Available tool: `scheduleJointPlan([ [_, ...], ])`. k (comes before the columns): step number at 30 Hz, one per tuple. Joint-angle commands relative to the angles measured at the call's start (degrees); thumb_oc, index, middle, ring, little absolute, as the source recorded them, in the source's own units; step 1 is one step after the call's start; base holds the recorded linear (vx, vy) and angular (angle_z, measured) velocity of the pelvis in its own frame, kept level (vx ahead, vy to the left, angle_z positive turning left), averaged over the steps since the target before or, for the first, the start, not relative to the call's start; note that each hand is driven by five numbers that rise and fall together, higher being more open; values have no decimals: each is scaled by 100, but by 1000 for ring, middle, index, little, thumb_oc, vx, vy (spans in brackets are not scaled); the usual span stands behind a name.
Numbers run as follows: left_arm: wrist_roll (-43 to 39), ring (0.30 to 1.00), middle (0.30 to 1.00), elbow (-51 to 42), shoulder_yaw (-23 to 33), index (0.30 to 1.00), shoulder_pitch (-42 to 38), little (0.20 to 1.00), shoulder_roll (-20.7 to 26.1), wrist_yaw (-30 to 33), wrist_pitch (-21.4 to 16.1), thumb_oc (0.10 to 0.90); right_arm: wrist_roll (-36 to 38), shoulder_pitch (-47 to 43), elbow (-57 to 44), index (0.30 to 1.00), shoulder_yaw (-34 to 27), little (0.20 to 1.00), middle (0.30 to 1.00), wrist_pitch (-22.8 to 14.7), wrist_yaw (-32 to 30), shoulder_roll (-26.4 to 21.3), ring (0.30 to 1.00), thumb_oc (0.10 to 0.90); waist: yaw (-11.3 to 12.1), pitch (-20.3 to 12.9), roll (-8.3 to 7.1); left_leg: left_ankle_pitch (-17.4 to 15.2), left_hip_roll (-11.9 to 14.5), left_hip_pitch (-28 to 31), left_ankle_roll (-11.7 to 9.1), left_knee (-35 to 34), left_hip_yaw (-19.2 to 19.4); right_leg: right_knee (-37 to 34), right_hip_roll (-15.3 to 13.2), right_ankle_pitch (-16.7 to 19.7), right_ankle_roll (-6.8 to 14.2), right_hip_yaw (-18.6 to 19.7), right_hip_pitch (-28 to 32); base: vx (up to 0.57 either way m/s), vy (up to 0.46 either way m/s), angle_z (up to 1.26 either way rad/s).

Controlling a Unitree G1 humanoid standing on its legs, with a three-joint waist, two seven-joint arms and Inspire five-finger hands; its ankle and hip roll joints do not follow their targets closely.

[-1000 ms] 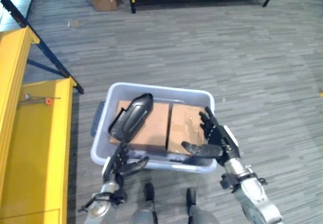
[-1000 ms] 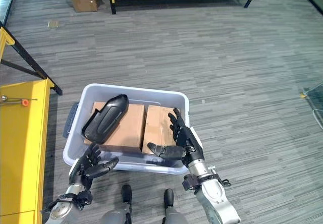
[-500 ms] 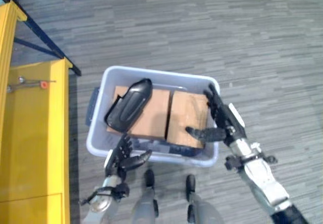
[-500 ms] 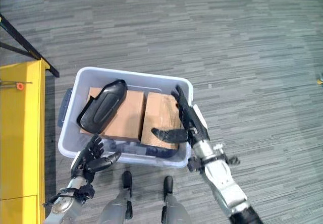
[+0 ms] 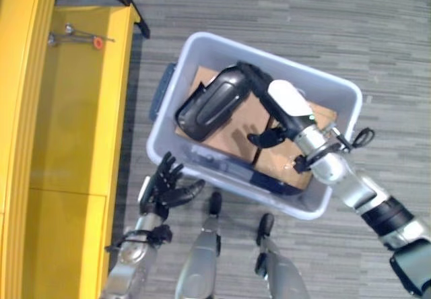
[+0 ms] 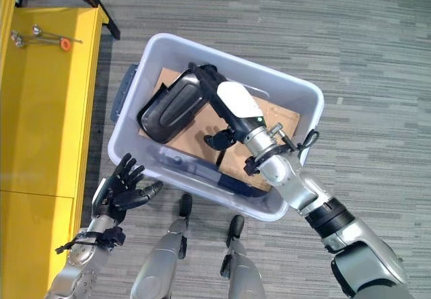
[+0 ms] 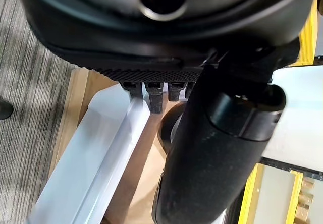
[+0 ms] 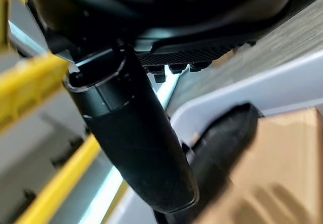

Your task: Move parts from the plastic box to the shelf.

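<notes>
I should expect a closed back underneath when I lift and turn the black part point(image 5: 206, 113), because it lies with its rimmed, open hollow point(image 5: 221, 101) up.
A pale plastic box point(image 5: 296, 71) stands on the floor and holds two cardboard point(image 5: 222, 139) boxes. On the cardboard lies a black moulded part point(image 5: 214, 102), slanted across the box's left half. My right hand point(image 5: 286, 104) reaches into the box, open, its straight fingers point(image 5: 250, 77) lying over the part's far end and its thumb point(image 5: 267, 137) held out above the cardboard. In the right wrist view the black part point(image 8: 227, 133) shows just past the thumb point(image 8: 136, 148). My left hand point(image 5: 163, 188) hovers open outside the box, near its front left corner.
A yellow shelf point(image 5: 67, 144) runs along the left side, close to the box. A small metal tool with an orange piece point(image 5: 81, 38) lies at its far end. Grey plank floor point(image 5: 323, 16) surrounds the box on the other sides.
The camera has tipped down and shifted. My right hand has moved from the box's right rim across the cardboard to the black part's far end. The left hand stays by the front left corner.
</notes>
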Motion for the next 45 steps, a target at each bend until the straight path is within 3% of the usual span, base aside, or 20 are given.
scheduleJointPlan([
  [1,48,1000,1000,-501,126,1000,324,1000,362,96,-481,900,-1011,-685,-201,1000,342,1000,1000,-197,-198,-384,1000,900,-35,-401,-50,-365,196,8,22,390,110,1265,-446,-560,142,148,-532,-32,0,4],
  [16,201,1000,1000,-369,155,1000,141,1000,506,245,-597,900,-3718,-2091,1225,1000,1987,1000,1000,129,-300,-880,1000,900,286,-99,54,-238,65,-301,-2,361,-173,1480,-539,-667,140,-142,-713,-12,-14,9],
  [22,260,1000,1000,-304,169,1000,78,1000,489,298,-615,900,-4265,-2421,1474,1000,2284,1000,1000,274,-409,-1034,1000,900,375,-21,63,-190,1,-413,-1,334,-324,1523,-591,-702,152,-298,-711,10,-25,17],
  [37,379,1000,1000,-220,271,1000,52,1000,444,393,-547,900,-4544,-2217,721,1000,1746,1000,1000,497,-623,-1422,1000,900,524,57,-42,-213,-118,-512,16,319,-544,1394,-660,-774,158,-600,-511,19,-10,11],
  [45,463,1000,1000,-275,357,1000,79,1000,378,459,-494,900,-4502,-1751,-164,1000,1028,1000,1000,536,-736,-1695,1000,900,476,77,-157,-259,-151,-529,29,327,-557,1267,-652,-735,171,-627,-447,13,7,4],
])
